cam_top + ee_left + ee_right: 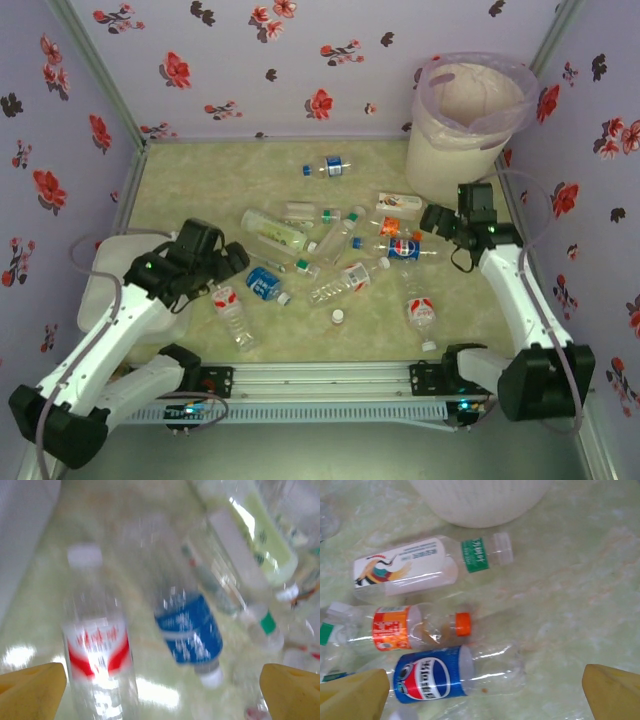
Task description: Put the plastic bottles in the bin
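Observation:
Next, my left gripper lifts the red-labelled bottle (231,313) that is under it so my right gripper can take the bottle by the cap (84,556), because the bottle lies far from the bin.
Several plastic bottles (330,250) lie scattered on the green table. The bin (470,120), a pale bucket with a pink liner, stands at the far right. My left gripper (225,265) hovers open over a red-labelled bottle (97,650) and a blue-labelled bottle (190,630), and its yellow fingertips (30,690) hold nothing. My right gripper (440,222) is open just in front of the bin, above a blue Pepsi-labelled bottle (450,677) and a white-labelled bottle (420,567). The bin's base (480,500) is at the top of the right wrist view.
A small bottle with an orange cap (415,627) lies between the Pepsi bottle and the white-labelled one. A loose white cap (338,316) sits near the front. A flat white box (100,300) is under the left arm. Floral walls enclose the table.

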Tool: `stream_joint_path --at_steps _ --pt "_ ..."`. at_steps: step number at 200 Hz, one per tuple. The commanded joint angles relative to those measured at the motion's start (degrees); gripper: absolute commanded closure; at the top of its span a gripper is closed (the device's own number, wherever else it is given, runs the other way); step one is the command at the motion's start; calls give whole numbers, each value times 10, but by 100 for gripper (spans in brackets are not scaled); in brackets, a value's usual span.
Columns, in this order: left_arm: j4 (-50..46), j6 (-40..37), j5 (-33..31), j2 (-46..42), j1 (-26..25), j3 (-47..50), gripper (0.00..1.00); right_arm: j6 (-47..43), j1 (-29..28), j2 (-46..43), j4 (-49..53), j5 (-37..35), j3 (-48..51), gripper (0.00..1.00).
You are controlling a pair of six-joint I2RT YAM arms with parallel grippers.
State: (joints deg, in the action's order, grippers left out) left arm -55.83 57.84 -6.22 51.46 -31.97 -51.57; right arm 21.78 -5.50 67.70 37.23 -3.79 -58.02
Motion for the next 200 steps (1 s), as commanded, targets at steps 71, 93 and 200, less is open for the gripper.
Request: stream_joint_path --at_steps 71,93,200 --pt "8 282 58 20 -176 158 1 -9 -64 146 82 24 -147 1" --pt "29 268 42 50 -175 168 7 -14 -67 152 74 33 -151 1" --pt "0 238 14 82 -186 108 43 -10 -70 90 69 103 -154 1"
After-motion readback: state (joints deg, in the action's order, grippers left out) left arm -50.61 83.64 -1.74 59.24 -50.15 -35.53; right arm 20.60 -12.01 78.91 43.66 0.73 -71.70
